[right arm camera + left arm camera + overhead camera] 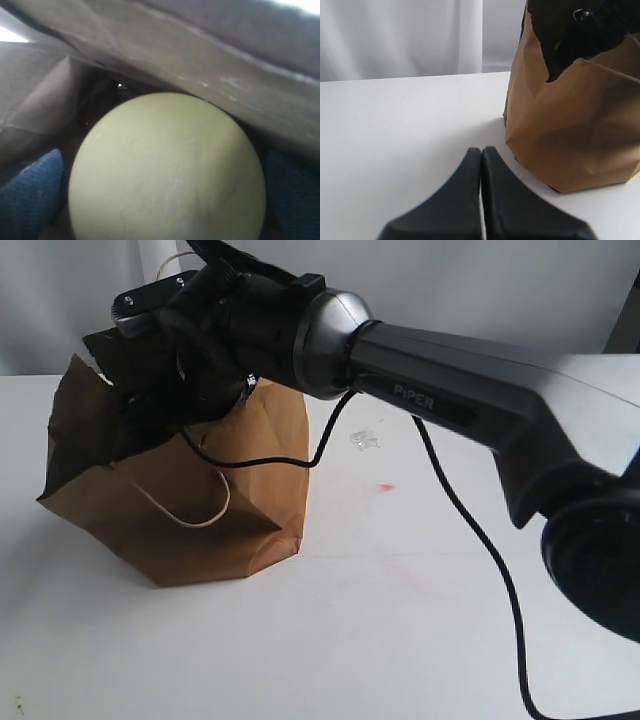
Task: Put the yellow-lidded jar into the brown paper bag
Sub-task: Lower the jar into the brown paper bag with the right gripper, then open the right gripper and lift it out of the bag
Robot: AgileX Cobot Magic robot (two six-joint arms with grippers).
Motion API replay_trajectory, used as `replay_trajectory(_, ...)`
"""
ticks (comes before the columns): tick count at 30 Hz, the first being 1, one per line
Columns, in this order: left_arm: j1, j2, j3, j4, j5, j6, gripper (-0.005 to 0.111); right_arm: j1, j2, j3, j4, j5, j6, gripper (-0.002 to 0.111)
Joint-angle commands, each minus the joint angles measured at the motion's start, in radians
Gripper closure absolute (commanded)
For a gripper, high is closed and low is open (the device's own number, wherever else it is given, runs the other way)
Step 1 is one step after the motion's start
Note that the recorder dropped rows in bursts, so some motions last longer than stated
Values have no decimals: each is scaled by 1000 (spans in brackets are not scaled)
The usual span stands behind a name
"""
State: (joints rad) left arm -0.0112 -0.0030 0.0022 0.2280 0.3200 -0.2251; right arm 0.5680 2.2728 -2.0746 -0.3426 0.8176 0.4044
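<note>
The brown paper bag's front rim dips low beneath my arm, and I expect it to come back up when I raise my right gripper out.
The brown paper bag stands creased on the white table, left of centre, with a pale cord handle hanging down its front. My right arm reaches across and down into the bag's mouth, so its gripper is hidden in the exterior view. Inside the bag, the right wrist view shows the right gripper open around the yellow-lidded jar: its round yellow lid fills the space between the blue fingertips. The jar's body is hidden. My left gripper is shut and empty, low over the table beside the bag.
A small clear plastic scrap and a red mark lie on the table right of the bag. The right arm's black cable trails down across the table. Pale curtains hang behind.
</note>
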Motion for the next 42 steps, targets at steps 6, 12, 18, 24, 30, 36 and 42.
replay_trajectory(6, -5, 3, -2, -4, -9, -4, 106, 1, -127, 2, -2, 11, -15, 3)
replay_trajectory(12, -5, 3, -2, -4, -9, -4, 106, 1, -233, 2, 25, 10, -15, 3)
replay_trajectory(18, -5, 3, -2, -4, -9, -4, 106, 1, -321, 2, 97, 19, -38, 4)
replay_trajectory(24, -5, 3, -2, -4, -9, -4, 106, 1, -374, 2, 140, 116, -38, 43)
replay_trajectory(30, -5, 3, -2, -4, -9, -4, 106, 1, -407, 2, 133, 231, -97, 105)
replay_trajectory(36, -5, 3, -2, -4, -9, -4, 106, 1, -463, 2, 119, 364, -170, 108)
replay_trajectory(42, -5, 3, -2, -4, -9, -4, 106, 1, -576, 2, 100, 403, -196, 108)
